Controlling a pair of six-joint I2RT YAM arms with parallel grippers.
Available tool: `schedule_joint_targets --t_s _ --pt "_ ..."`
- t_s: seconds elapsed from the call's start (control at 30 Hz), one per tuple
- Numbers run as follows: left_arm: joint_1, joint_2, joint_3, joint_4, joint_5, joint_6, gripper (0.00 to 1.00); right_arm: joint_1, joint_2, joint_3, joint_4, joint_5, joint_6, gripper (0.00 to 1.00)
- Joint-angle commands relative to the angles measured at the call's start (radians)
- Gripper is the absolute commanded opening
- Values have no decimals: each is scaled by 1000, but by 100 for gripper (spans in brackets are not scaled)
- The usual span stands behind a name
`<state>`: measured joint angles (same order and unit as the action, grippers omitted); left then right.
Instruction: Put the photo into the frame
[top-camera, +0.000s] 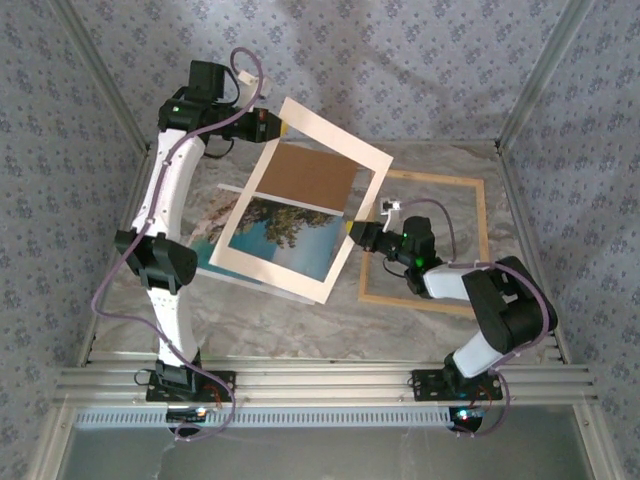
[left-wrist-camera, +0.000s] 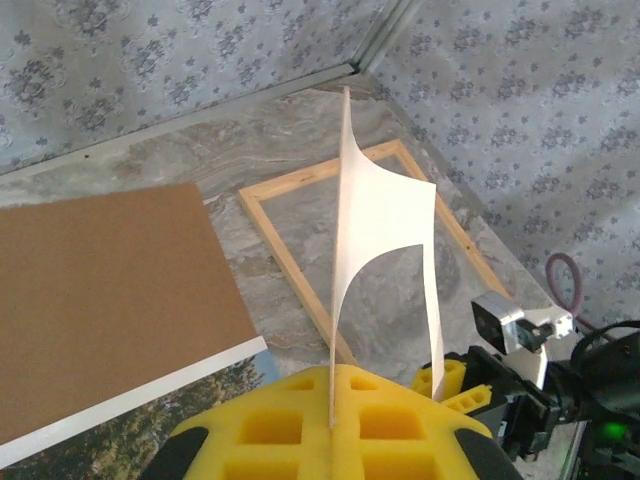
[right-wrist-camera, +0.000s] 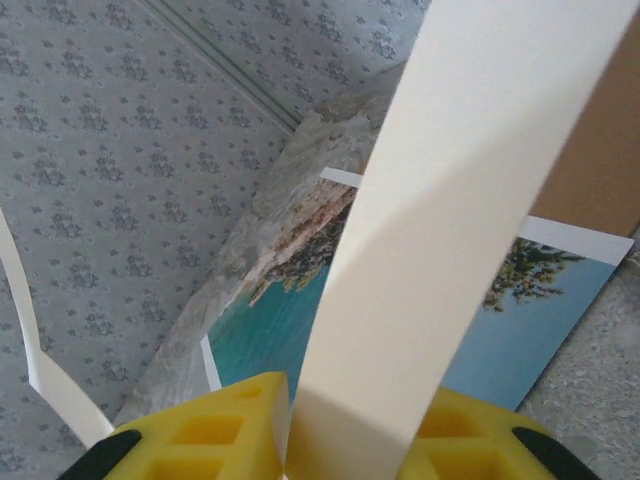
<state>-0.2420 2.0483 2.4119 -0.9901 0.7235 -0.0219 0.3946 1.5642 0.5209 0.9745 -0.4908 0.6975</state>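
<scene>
I should open my left gripper because it is pinching the mat's far corner (top-camera: 291, 108) away from the frame, and I should lay the mat in the wooden frame (top-camera: 440, 178) with my right gripper.
The photo (top-camera: 290, 235) lies flat on the table left of centre, its sea and trees plain in the right wrist view (right-wrist-camera: 290, 330). A brown backing board (top-camera: 312, 178) lies under its far edge. The light wooden frame (top-camera: 420, 303) lies flat at the right, with bare table inside it. A white mat border (top-camera: 335, 130) hangs tilted above the photo. My left gripper (top-camera: 272, 122) is shut on the mat's far corner, its pads (left-wrist-camera: 331, 425) pinching the thin edge. My right gripper (top-camera: 352, 230) is closing on the mat's right strip (right-wrist-camera: 450, 200), between photo and frame.
Patterned fabric walls (top-camera: 450, 70) close in the marbled table (top-camera: 300, 320) at the back and both sides. An aluminium rail (top-camera: 320, 385) runs along the near edge by the arm bases. The right arm's elbow (top-camera: 510, 300) overhangs the frame's near right corner.
</scene>
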Motion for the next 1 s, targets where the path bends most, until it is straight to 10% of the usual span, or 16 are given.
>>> schedule_joint_targets --t_s 0.0,0.33,0.7,0.97 --pt "7 26 24 8 -48 -22 0 -22 -50 -1 -13 -16 -12 12" --pt "7 35 -35 44 -91 -10 23 -118 -168 166 -536 -152 -184 0" --pt "9 -20 -132 70 -488 104 66 -390 -150 577 -1491 -302 -537 0" --pt "10 -78 -254 151 -545 115 70 -518 -37 882 -1908 -69 -709 0"
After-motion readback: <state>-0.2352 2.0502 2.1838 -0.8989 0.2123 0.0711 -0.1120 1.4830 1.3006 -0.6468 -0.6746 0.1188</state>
